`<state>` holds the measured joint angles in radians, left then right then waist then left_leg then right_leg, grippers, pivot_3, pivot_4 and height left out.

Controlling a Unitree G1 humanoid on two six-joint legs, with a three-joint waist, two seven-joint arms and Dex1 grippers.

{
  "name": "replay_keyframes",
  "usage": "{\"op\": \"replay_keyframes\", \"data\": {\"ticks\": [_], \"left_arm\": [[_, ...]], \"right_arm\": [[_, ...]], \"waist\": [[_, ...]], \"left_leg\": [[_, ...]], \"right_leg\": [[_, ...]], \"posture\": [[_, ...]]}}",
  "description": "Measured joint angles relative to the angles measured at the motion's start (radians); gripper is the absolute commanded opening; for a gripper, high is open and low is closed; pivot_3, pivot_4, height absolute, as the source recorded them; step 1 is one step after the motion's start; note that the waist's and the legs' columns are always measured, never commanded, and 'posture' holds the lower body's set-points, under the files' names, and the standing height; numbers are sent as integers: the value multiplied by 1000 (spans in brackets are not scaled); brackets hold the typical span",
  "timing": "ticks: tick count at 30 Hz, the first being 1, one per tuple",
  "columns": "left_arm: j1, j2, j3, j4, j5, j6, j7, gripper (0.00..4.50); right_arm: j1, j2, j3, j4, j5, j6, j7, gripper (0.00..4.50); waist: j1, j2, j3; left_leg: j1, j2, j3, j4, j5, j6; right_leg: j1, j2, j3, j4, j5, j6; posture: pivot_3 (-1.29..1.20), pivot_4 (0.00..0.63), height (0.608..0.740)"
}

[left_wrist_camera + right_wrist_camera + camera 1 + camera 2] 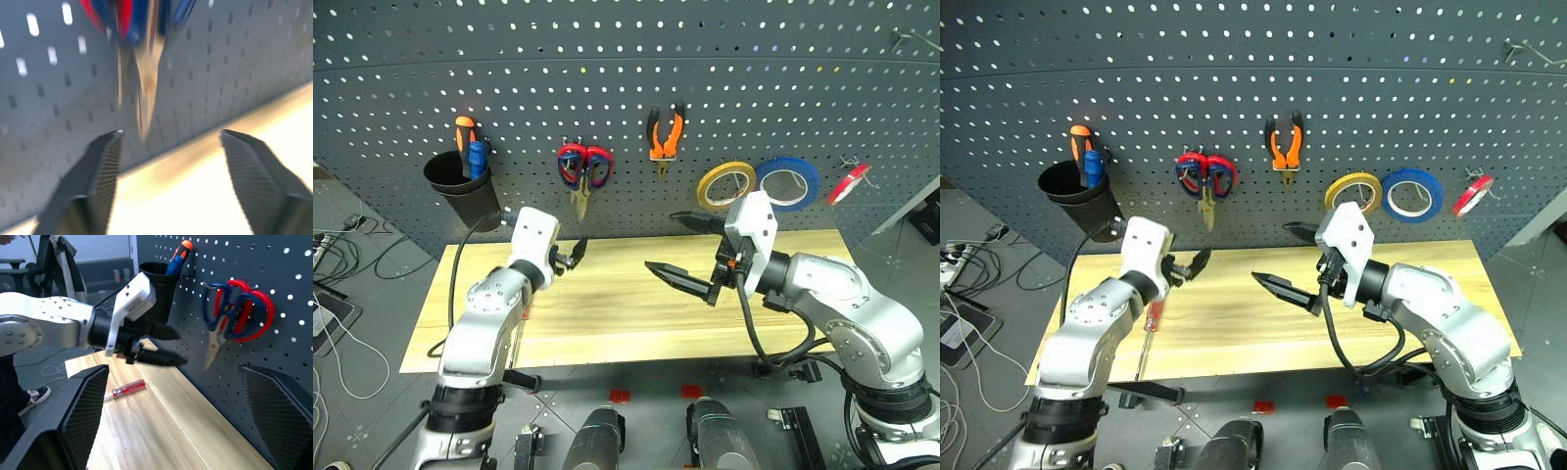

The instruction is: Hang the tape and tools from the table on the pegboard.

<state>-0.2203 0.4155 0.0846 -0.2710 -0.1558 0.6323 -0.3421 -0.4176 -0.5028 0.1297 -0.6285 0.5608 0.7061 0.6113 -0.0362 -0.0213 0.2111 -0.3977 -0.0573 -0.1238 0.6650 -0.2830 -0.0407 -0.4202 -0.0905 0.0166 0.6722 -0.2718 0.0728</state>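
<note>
My left gripper is open and the red-handled screwdriver [1149, 329] lies alone on the wooden table, so I should keep lowering until my fingers are around the screwdriver's handle [1154, 313].
On the dark grey pegboard [607, 59] hang the orange-and-black pliers [666, 132], the yellow-tan tape [725, 183], and the dark-blue-handled scissors [226, 308], which overlap a red-handled pair [255, 316]. The red-handled screwdriver [128, 388] lies on the wooden table [626, 323] at its left side, beside my left arm. My left gripper [576, 255] is open and empty, just below the scissor blades [146, 98]. My right gripper [661, 240] hovers open and empty over the table's middle, pointing left.
A black cup [462, 186] with an orange and a blue screwdriver hangs at the pegboard's left. A blue tape roll [787, 181] and a red roll [849, 183] hang right of the yellow tape. Cables lie on the floor at the left.
</note>
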Motion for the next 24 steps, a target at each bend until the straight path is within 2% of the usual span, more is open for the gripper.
{"op": "replay_keyframes", "data": {"ticks": [3,7,10,14,24], "left_arm": [[77,24,18,3,-14,40,-20,3882],[88,52,73,77,-33,114,-19,3882],[61,58,123,155,-45,148,-11,3882],[-1,74,161,266,-67,172,-15,3882],[-95,99,165,575,-57,178,5,3882]], "right_arm": [[18,6,30,-8,-6,7,-7,4500],[13,44,104,-28,-3,132,-88,4500],[-11,84,161,-24,-32,257,-177,4500],[-70,182,172,-10,-24,410,-260,4500],[-166,282,166,-18,54,603,-274,4500]], "waist": [[3,0,1],[3,0,3],[3,-2,9],[2,-5,27],[-15,-7,72]], "left_leg": [[0,0,0,0,-1,3],[0,0,-1,0,-2,3],[0,-1,-2,1,-2,3],[0,-1,-3,1,-2,3],[-1,0,-3,0,-2,4]], "right_leg": [[0,0,0,0,0,0],[0,0,-1,1,0,0],[0,0,-1,1,0,0],[0,0,-1,2,0,0],[-2,-1,-2,3,0,0]], "posture": [[-32,229,740],[-35,258,740],[-34,293,740],[-47,326,740],[-81,357,740]]}}
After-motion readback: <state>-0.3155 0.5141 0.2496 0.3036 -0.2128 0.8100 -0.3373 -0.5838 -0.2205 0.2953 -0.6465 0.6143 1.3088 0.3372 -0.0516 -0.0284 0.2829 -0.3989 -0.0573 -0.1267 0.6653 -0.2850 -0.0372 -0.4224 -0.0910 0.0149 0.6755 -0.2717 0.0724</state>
